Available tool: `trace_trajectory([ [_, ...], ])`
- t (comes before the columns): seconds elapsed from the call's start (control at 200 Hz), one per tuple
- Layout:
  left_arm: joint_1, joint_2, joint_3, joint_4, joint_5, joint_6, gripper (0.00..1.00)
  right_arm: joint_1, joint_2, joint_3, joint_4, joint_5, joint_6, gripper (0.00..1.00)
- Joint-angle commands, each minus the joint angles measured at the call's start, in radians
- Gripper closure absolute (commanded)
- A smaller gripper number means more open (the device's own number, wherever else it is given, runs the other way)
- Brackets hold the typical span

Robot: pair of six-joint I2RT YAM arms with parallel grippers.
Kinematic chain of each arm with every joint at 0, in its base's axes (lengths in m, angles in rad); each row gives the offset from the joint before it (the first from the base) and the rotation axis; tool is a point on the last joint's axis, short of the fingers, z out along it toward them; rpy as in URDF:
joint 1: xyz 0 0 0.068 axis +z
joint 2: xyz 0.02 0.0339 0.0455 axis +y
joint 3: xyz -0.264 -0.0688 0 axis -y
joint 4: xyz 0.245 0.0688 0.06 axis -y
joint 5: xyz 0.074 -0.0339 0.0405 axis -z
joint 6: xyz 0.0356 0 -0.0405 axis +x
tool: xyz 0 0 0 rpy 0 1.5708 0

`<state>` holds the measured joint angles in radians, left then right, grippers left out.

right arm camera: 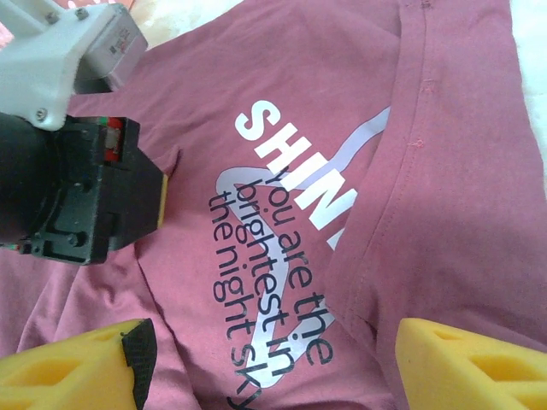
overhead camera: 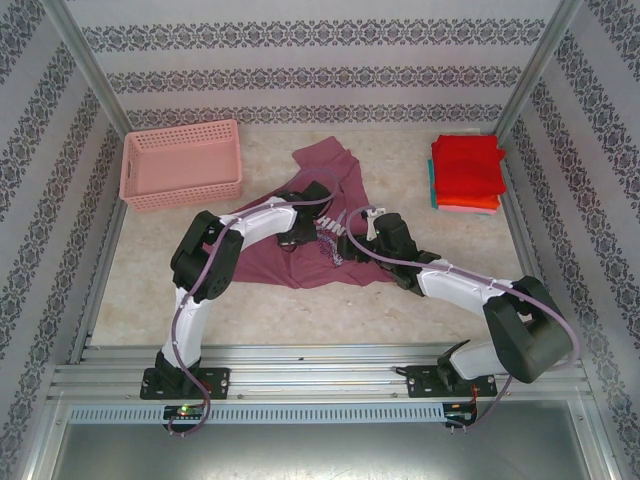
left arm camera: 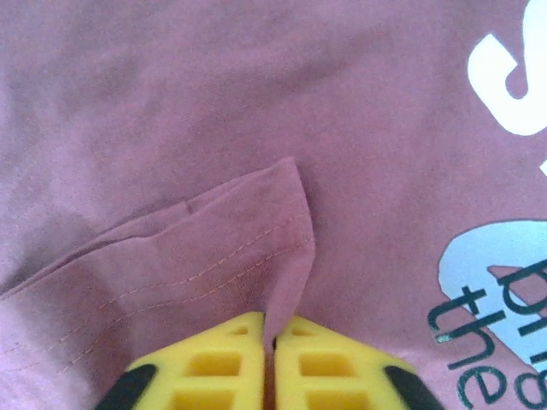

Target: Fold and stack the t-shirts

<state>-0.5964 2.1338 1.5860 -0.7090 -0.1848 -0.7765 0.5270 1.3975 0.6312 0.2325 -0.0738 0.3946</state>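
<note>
I should regrip with my left gripper and pull out the stitched hem fold [left arm camera: 201, 265], because it lies over the t-shirt's body, while my right gripper spreads the t-shirt's far edge [overhead camera: 361, 186].
The maroon t-shirt [overhead camera: 325, 262] with white "SHINE" lettering lies crumpled on the table's middle, part of it folded over. My left gripper [left arm camera: 272, 329] is shut on a stitched hem fold of this shirt [left arm camera: 256, 128], the cloth pinched between the yellow fingertips. In the top view it sits on the shirt's left part [overhead camera: 300, 232]. My right gripper [right arm camera: 269, 367] hovers open just above the printed lettering of the shirt [right arm camera: 444, 196], its yellow fingers [right arm camera: 470, 363] wide apart with nothing between them. Folded red, orange and teal t-shirts [overhead camera: 466, 172] are stacked at the back right.
A pink lattice basket [overhead camera: 183, 163] stands at the back left. Patterned walls and metal posts close in the table on three sides. The left arm's black wrist [right arm camera: 77, 196] is close on the right gripper's left side.
</note>
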Motion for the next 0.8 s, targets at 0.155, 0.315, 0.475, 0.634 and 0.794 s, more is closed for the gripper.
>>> trace_trajectory([
  [0.155,-0.023,-0.29,-0.151,0.003,-0.113,-0.048,0.98,-0.011,0.122,0.13,0.005,0.008,-0.004,0.26],
  [0.315,-0.024,-0.489,-0.345,0.024,-0.178,-0.135,0.98,-0.004,0.272,0.278,0.036,-0.049,0.017,0.27],
  [0.475,-0.02,-0.646,-0.54,0.08,-0.2,-0.209,0.97,0.032,0.438,0.442,0.036,-0.108,0.028,0.28],
  [0.634,-0.009,-0.64,-0.583,0.101,-0.188,-0.212,0.94,0.05,0.587,0.591,-0.014,-0.149,0.058,0.3],
  [0.794,0.0,-0.579,-0.562,0.12,-0.168,-0.195,0.89,0.077,0.683,0.733,-0.193,-0.125,-0.008,0.32],
])
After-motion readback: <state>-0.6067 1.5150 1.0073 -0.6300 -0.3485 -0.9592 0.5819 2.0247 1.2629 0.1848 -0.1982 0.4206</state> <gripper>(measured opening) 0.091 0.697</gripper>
